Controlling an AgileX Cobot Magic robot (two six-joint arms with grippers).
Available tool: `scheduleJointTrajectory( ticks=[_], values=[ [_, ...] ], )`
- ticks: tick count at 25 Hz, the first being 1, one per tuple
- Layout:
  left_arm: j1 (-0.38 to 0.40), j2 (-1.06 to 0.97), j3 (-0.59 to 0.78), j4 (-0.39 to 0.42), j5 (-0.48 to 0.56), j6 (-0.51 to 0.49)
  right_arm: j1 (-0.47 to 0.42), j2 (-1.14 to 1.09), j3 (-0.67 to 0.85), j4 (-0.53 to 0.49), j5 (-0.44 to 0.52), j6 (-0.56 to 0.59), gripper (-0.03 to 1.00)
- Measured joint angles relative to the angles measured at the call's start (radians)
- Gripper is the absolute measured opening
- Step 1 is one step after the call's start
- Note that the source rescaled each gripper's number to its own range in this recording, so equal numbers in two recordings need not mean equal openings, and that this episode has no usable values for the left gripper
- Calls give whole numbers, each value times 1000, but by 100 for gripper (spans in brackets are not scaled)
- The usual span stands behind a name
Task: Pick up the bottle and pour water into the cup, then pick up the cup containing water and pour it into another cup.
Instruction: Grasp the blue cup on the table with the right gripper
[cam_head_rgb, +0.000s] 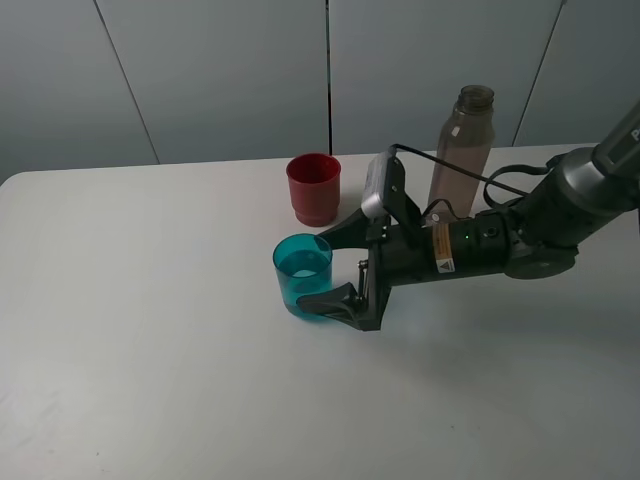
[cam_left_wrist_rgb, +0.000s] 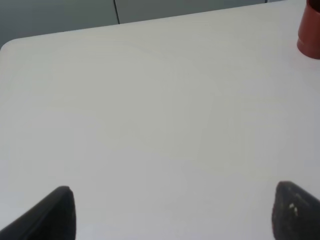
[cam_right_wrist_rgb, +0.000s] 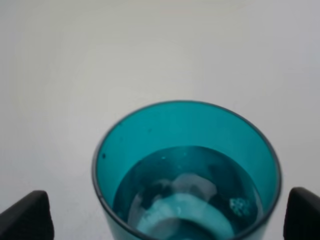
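Note:
The teal cup (cam_head_rgb: 303, 274) will keep its water in when I lift it and will pour only once it is tipped far over, because the waterline (cam_right_wrist_rgb: 187, 147) is well below the teal cup's rim.
The teal see-through cup (cam_head_rgb: 298, 268) stands upright on the white table, with water in it; the right wrist view shows it from above (cam_right_wrist_rgb: 185, 150). My right gripper (cam_head_rgb: 313, 270) is open and straddles the cup, one finger on each side, with gaps showing in the right wrist view (cam_right_wrist_rgb: 165, 215). The dark-red cup (cam_head_rgb: 313, 188) stands just behind the teal one, apart from it. The tall grey-brown bottle (cam_head_rgb: 462, 150) stands upright, capless, behind the right arm. My left gripper (cam_left_wrist_rgb: 175, 215) is open and empty over bare table; it does not show in the high view.
The white table (cam_head_rgb: 150, 300) has a rounded far left corner and a grey panelled wall behind it. The red cup's edge shows at the far right of the left wrist view (cam_left_wrist_rgb: 310, 35). The right arm's cable loops in front of the bottle.

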Motion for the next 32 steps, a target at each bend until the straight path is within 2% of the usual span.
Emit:
scheduleJointTrajectory(
  ticks=[13,32],
  values=[
    [0,0,0,0,0,0,17,21,-41,4,43,23,100],
    [0,0,0,0,0,0,17,72,-99,21,55,74,100]
  ],
)
